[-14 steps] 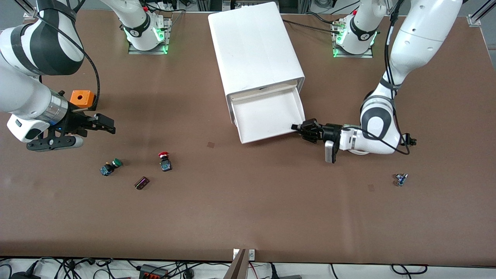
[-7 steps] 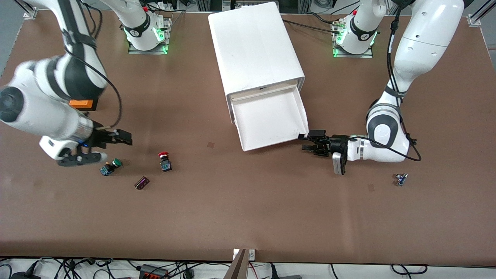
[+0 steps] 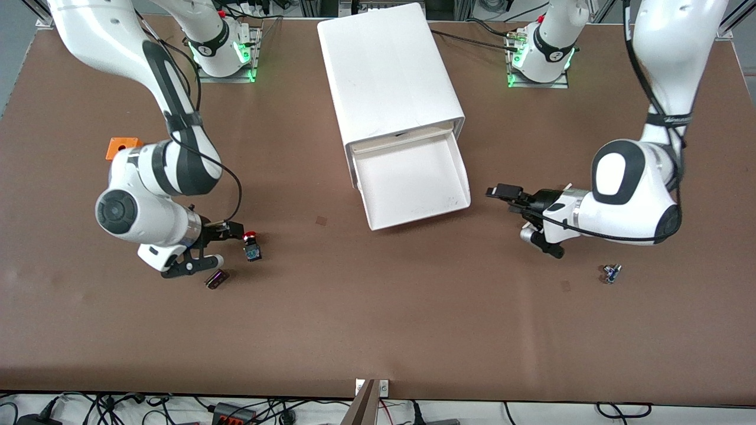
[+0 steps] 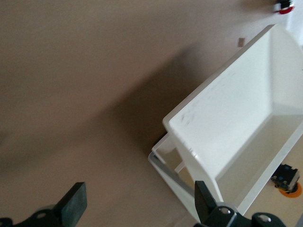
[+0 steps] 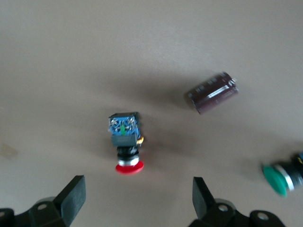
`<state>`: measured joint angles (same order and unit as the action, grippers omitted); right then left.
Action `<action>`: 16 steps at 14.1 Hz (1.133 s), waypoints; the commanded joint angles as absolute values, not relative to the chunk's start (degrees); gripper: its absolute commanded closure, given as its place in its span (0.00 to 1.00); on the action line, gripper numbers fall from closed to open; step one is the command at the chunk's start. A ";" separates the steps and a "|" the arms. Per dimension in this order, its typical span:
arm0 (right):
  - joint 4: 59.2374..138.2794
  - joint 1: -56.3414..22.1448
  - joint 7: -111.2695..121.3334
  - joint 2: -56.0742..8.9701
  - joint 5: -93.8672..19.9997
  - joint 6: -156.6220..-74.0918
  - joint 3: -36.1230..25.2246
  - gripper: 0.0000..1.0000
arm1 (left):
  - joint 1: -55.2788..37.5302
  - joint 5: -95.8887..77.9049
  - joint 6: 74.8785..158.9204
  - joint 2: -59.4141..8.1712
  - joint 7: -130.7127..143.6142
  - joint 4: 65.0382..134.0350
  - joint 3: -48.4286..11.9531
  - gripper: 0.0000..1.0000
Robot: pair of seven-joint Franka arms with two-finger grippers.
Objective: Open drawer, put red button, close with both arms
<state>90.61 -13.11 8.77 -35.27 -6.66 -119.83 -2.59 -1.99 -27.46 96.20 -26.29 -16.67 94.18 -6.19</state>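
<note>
I expect the drawer to close all the way with the button inside when I push the drawer straight in, because the red button lies low on its side.
The top drawer of the white cabinet stands pulled out, and I see nothing inside it. Its wall also shows in the left wrist view. The red button lies on its side on the table, toward the right arm's end. My right gripper is open, low over the table right beside the button. In the right wrist view the red cap lies just ahead of the gap between the fingers. My left gripper is open and empty, apart from the drawer's front corner.
A dark cylinder lies next to the red button, nearer to the front camera, and shows in the right wrist view. A green-capped button lies beside it. An orange box and a small blue part sit on the table.
My right arm swung down from near the orange box to the red button. My left gripper let go of the drawer front and drew back toward the left arm's end. The drawer came out slightly.
</note>
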 commanded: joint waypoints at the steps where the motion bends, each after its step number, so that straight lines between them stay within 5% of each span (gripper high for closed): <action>1: 85.87 -13.53 14.14 -40.42 -7.82 -121.37 -2.64 0.00 | -2.02 -14.73 90.02 -25.49 -7.93 90.10 -5.63 0.00; 5: 85.96 -15.64 14.41 -43.15 -7.56 -122.43 -2.64 0.00 | -2.11 6.98 86.06 -19.97 -7.21 87.12 -6.41 0.00; 8: 85.96 -16.87 14.15 -44.82 -7.21 -122.61 -2.72 0.00 | -2.20 8.70 79.39 -17.58 -7.30 78.60 -6.59 0.00; 11: 85.87 -16.87 14.41 -45.79 -6.68 -123.40 -2.81 0.00 | -1.15 6.42 82.06 -9.61 -5.54 85.57 -7.29 0.00; 12: 85.96 -16.70 14.59 -45.97 -5.46 -123.49 -2.90 0.09 | 0.42 5.02 85.74 -6.71 -5.62 90.30 -7.38 0.00; 16: 85.61 -17.05 14.41 -45.88 -3.96 -123.84 -2.90 0.84 | 1.85 3.43 95.53 0.43 -5.54 100.45 -7.38 0.00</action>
<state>87.02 -16.78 13.62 -45.43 -4.50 -123.75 -2.80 0.76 4.36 91.25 -5.06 -6.04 93.73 -6.77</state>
